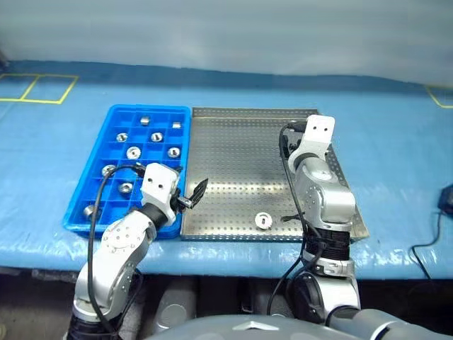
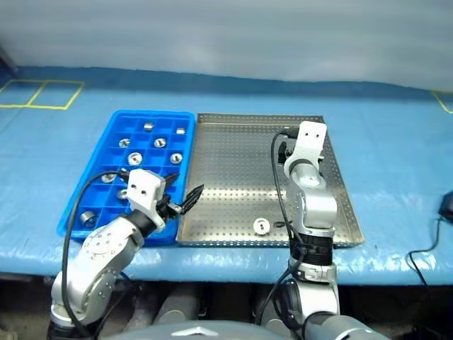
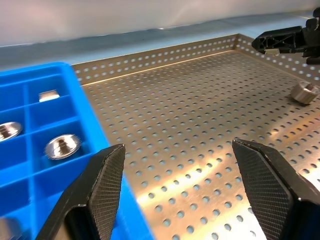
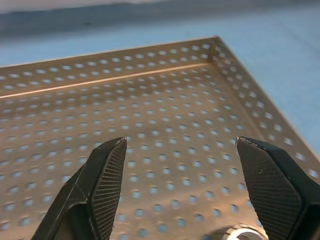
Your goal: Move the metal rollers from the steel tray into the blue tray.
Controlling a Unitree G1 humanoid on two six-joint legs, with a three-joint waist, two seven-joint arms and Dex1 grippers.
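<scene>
The roller under my right gripper's open fingers is clear of the steel tray's side, so I should keep going down until both fingers can close around it.
The steel tray lies right of the blue tray. Several metal rollers sit in the blue tray's compartments. One roller rests near the steel tray's front rim. Another roller lies by the steel tray's right rim, just under a finger of my right gripper. My left gripper hovers open and empty over the seam between the two trays, pointing across the steel tray. My right gripper is open and empty above the steel tray's far right part, and a sliver of roller shows below its fingers.
Both trays sit on a blue table cover with yellow tape marks at the far left. A black object with a cable lies at the right edge. The table's front edge runs just below the trays.
</scene>
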